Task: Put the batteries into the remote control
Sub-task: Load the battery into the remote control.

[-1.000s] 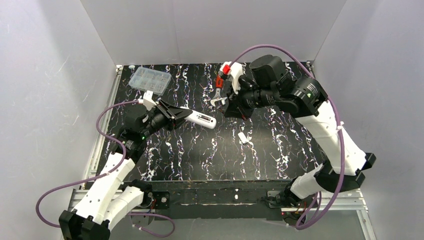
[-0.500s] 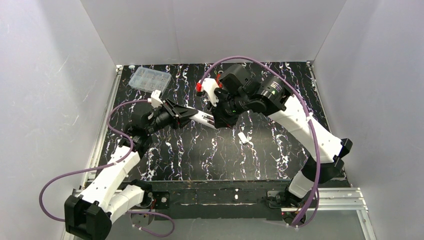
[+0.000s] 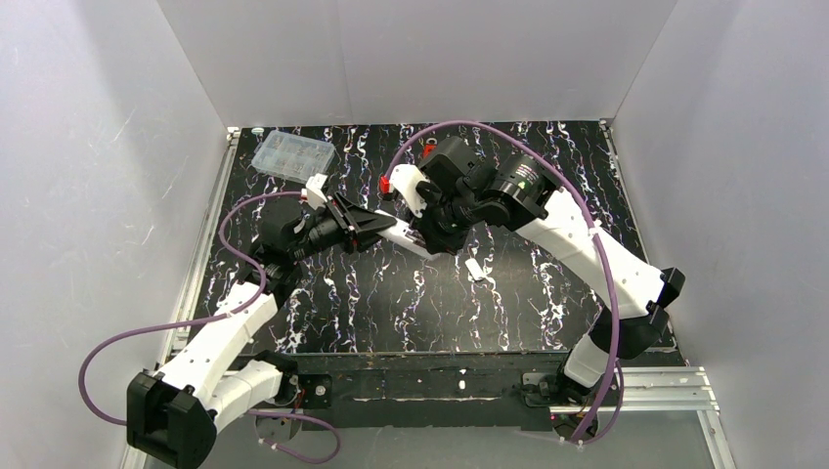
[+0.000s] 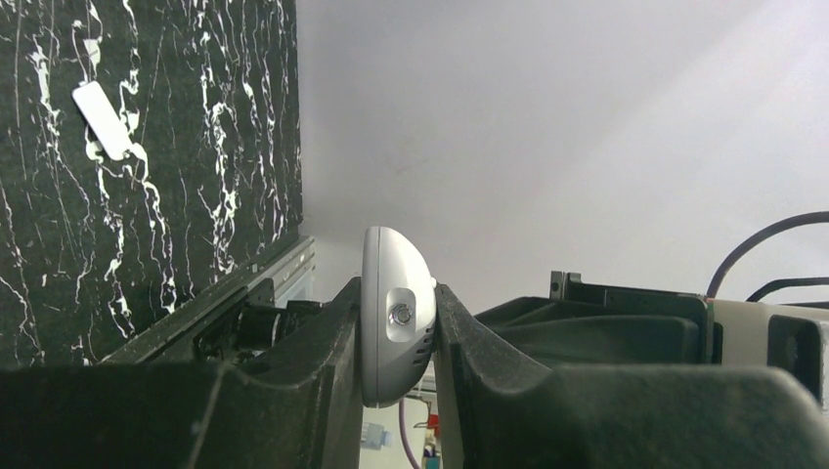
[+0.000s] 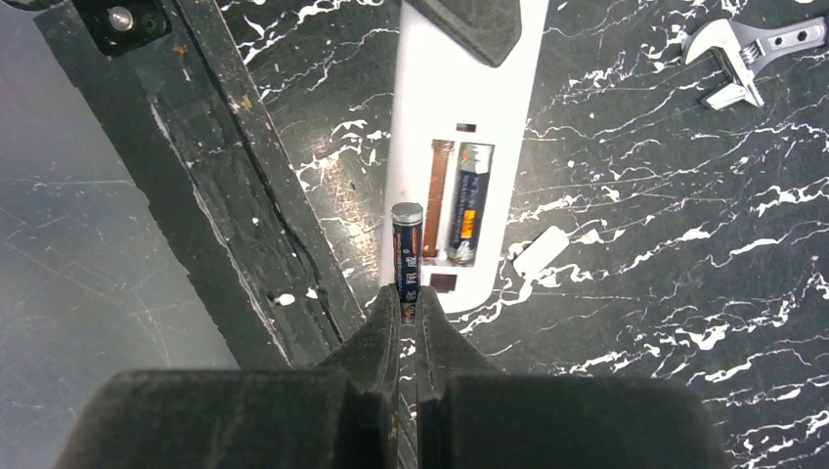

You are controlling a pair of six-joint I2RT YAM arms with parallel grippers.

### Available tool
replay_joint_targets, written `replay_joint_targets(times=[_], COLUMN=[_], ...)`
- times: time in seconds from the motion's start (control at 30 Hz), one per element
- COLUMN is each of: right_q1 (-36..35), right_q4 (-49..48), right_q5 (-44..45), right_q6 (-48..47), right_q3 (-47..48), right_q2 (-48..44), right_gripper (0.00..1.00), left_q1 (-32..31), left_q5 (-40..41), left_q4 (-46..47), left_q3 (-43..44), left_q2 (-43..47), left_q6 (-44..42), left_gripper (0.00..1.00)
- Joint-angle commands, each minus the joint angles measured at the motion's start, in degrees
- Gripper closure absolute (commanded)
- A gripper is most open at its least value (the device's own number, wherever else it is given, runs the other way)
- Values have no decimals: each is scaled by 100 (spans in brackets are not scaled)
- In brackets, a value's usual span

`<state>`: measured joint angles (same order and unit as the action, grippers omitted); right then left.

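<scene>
I can see my right gripper pinching the second battery's near end (image 5: 408, 311), so I should lean the battery into the remote control's empty slot (image 5: 437, 200), let go, and press that end down with shut fingers.
My left gripper (image 3: 379, 226) is shut on the white remote control (image 3: 404, 234) and holds it above the table, back side up. In the left wrist view the remote's rounded end (image 4: 394, 315) sits pinched between the two fingers. In the right wrist view the remote (image 5: 445, 156) shows its open recess with one battery (image 5: 469, 203) lying in the right slot; the left slot is bare. My right gripper (image 5: 408, 301) is shut on the second battery (image 5: 407, 244), held just above the remote beside the empty slot.
A small white battery cover (image 3: 475, 270) lies on the black marbled table (image 3: 528, 283), also in the right wrist view (image 5: 540, 250). An adjustable wrench (image 5: 748, 54) lies further back. A clear compartment box (image 3: 290, 155) stands at the back left.
My right arm has swung left from the wrench area to hover over the remote with the battery. My left arm has shifted the remote slightly right and forward.
</scene>
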<state>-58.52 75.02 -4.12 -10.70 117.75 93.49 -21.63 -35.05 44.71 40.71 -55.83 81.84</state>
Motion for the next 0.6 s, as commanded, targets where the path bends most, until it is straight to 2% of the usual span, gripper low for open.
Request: replay_joint_targets(times=[0.0,0.57], right_q1=[-24,-27], right_q4=[-12,5], right_q5=[191,-4], right_q6=[-100,-133], right_q3=[-33,-218], right_q2=[-7,-59], right_gripper=[99,99], left_q1=[-102,-210], left_q5=[-343,-402], left_q4=[397,469], left_q3=[-33,-33], left_q2=[134,127], left_q6=[10,-35], left_gripper=[100,100])
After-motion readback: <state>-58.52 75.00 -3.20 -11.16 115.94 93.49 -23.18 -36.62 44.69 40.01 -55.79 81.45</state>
